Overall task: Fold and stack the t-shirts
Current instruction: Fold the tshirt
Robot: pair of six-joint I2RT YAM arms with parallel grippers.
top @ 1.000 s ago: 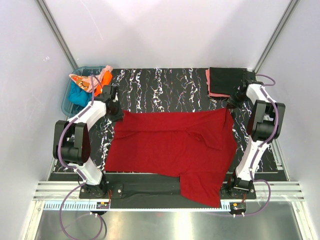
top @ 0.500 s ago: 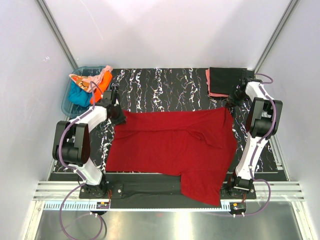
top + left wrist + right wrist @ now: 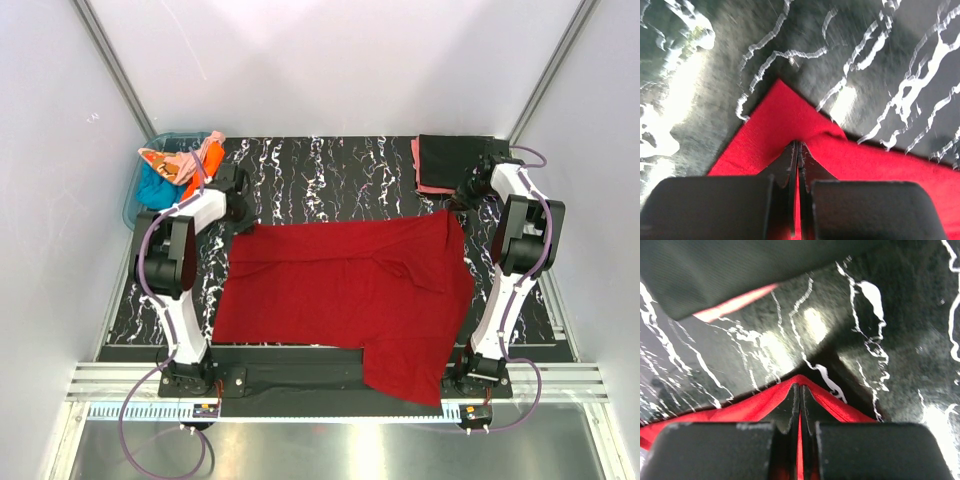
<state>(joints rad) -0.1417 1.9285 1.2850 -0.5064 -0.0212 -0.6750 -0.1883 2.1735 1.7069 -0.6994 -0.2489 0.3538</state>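
The robot's grippers are pinching both far corners of the red t-shirt while it hangs over the mat's near edge (image 3: 404, 372). The right gripper should go on pulling until its corner gets to the black t-shirt (image 3: 445, 170).
The dark red t-shirt (image 3: 340, 295) lies spread on the black marbled mat, one part hanging over the near edge. My left gripper (image 3: 240, 215) is at its far left corner and shut on the red cloth (image 3: 770, 125), a fold pinched between the jaws (image 3: 797, 146). At the far right corner my right gripper (image 3: 462, 198) is also shut on the red cloth (image 3: 740, 407), which rises to a peak at the jaw tips (image 3: 800, 387). A folded black t-shirt (image 3: 455, 160) lies on a salmon pink one (image 3: 415, 165) at the back right.
A blue translucent tub (image 3: 132, 205) at the back left holds crumpled teal (image 3: 155, 190), orange (image 3: 210, 158) and pale peach (image 3: 165, 160) t-shirts. The black t-shirt (image 3: 765, 265) and its pink edge (image 3: 735, 304) lie just beyond my right jaws. White walls enclose the mat (image 3: 330, 175).
My left gripper has closed on the shirt's far left corner and its arm has stretched further back. The right gripper has stayed shut on its corner, hardly moving.
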